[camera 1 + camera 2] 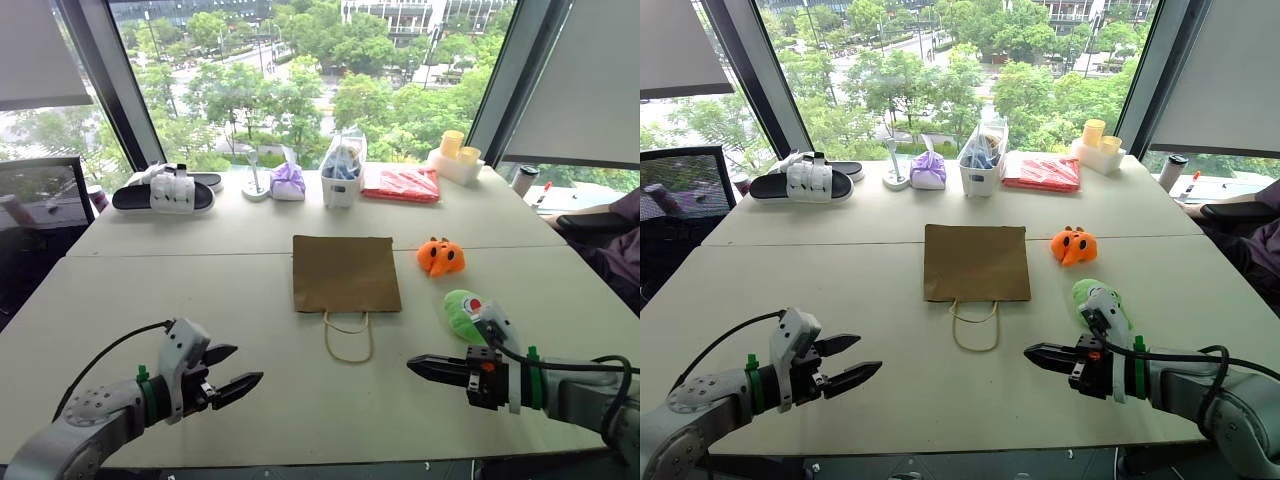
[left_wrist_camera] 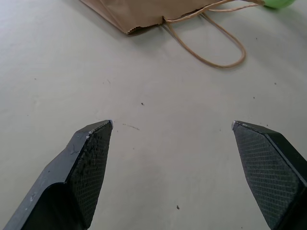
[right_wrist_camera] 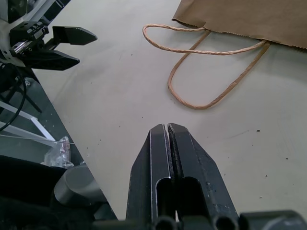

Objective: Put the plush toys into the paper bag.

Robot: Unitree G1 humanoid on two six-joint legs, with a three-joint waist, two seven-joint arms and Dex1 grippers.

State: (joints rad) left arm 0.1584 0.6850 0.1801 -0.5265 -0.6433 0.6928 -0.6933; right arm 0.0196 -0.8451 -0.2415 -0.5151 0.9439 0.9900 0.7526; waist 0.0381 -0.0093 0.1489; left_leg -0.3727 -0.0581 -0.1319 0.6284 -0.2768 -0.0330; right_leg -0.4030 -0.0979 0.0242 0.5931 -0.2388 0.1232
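Observation:
The brown paper bag [image 1: 346,274] will open wide toward the robot when the robot lifts the upper handle, because the cord handles [image 1: 367,326] lie apart at the bag's opening.
The brown paper bag [image 1: 345,273] lies flat on the middle of the table, its cord handles [image 1: 348,338] pointing toward me. An orange pumpkin-like plush toy [image 1: 440,257] sits just right of the bag. The green plush toy [image 1: 462,310] lies nearer me on the right, right behind my right wrist. My right gripper [image 1: 410,366] hovers low over the table in front of the green toy, shut and empty, pointing left. My left gripper [image 1: 248,364] is open and empty near the front left, aimed toward the handles [image 2: 216,43]. The right wrist view shows the shut fingers [image 3: 168,127] short of the handles [image 3: 201,72].
Along the far edge stand black-and-white sandals [image 1: 165,190], a purple tied pouch [image 1: 288,181], a white tub with a clear bag [image 1: 342,170], a red packet [image 1: 402,183] and yellow cups [image 1: 452,150]. A person's sleeve [image 1: 610,235] rests at the right edge.

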